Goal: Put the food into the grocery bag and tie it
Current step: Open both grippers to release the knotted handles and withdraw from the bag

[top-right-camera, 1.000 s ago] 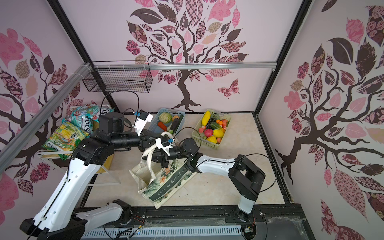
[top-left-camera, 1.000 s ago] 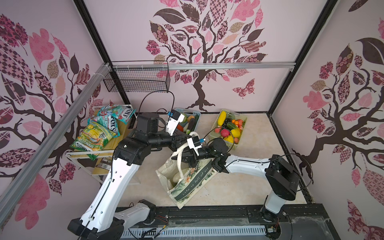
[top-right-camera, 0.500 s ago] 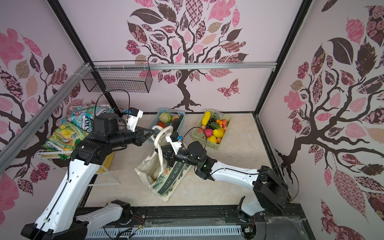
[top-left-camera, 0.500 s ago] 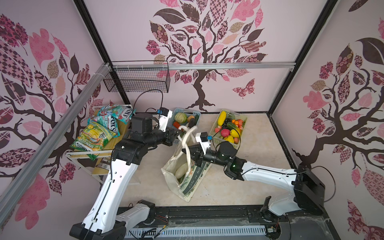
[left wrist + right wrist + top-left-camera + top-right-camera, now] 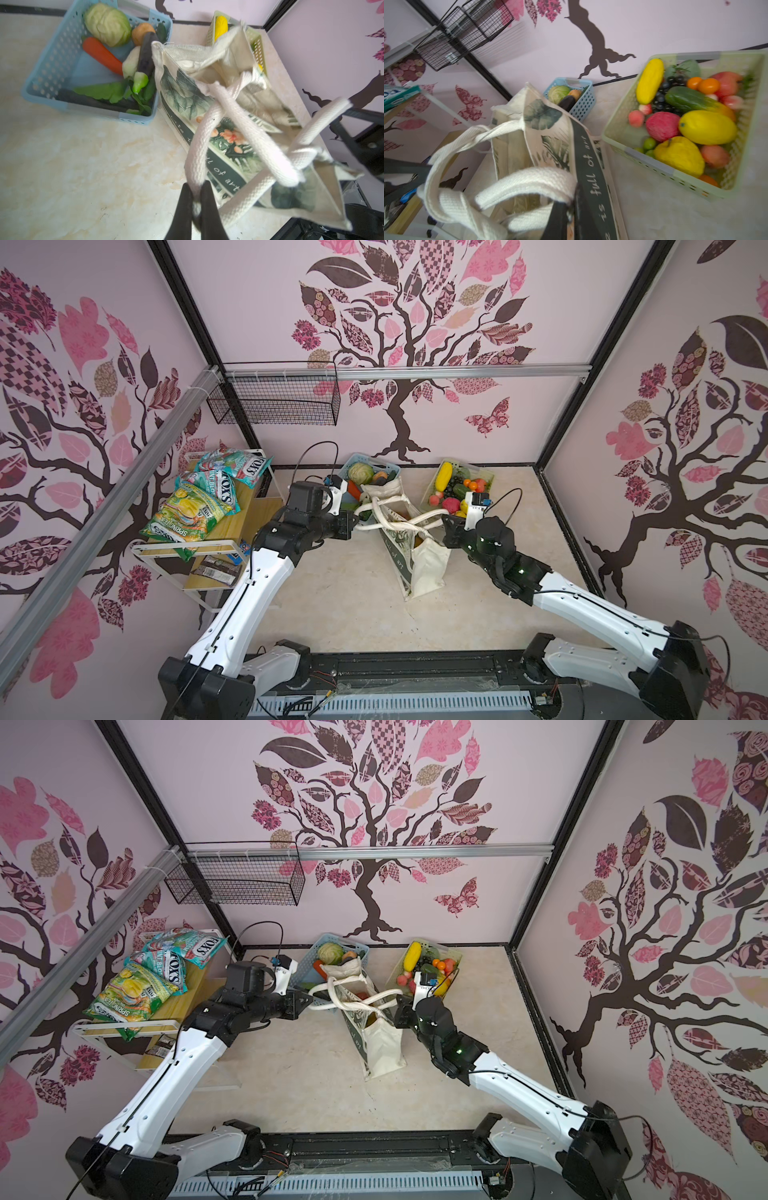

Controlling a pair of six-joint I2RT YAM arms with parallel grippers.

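Observation:
My left gripper should keep holding its strap [image 5: 366, 525] against the pull of my right gripper until the knot tightens, as the straps' loose knot [image 5: 412, 524] is over the bag's opening.
The cream grocery bag [image 5: 422, 562] [image 5: 384, 1048] stands on the floor between my arms, leaf print and dark band showing [image 5: 224, 166] [image 5: 550, 124]. Its two straps [image 5: 401, 523] cross in a loose knot above its mouth. My left gripper [image 5: 360, 523] [image 5: 310, 999] [image 5: 195, 184] is shut on one strap [image 5: 198, 147] at the bag's left. My right gripper [image 5: 443, 519] [image 5: 395, 1006] [image 5: 571, 200] is shut on the other strap [image 5: 525, 180] at its right. Food fills a pale green basket [image 5: 488, 477] [image 5: 616, 143] and a light blue basket [image 5: 392, 467] [image 5: 54, 62]; a little colour shows inside the bag.
A wooden shelf [image 5: 232, 526] with snack packets [image 5: 187, 516] stands at the left wall. A black wire basket [image 5: 274, 404] hangs on the back rail. Both baskets sit just behind the bag, near the back wall.
My grippers were close together over the bag; they have pulled apart, left to the left and right to the right, drawing the crossed straps out. The bag stood up and shifted right.

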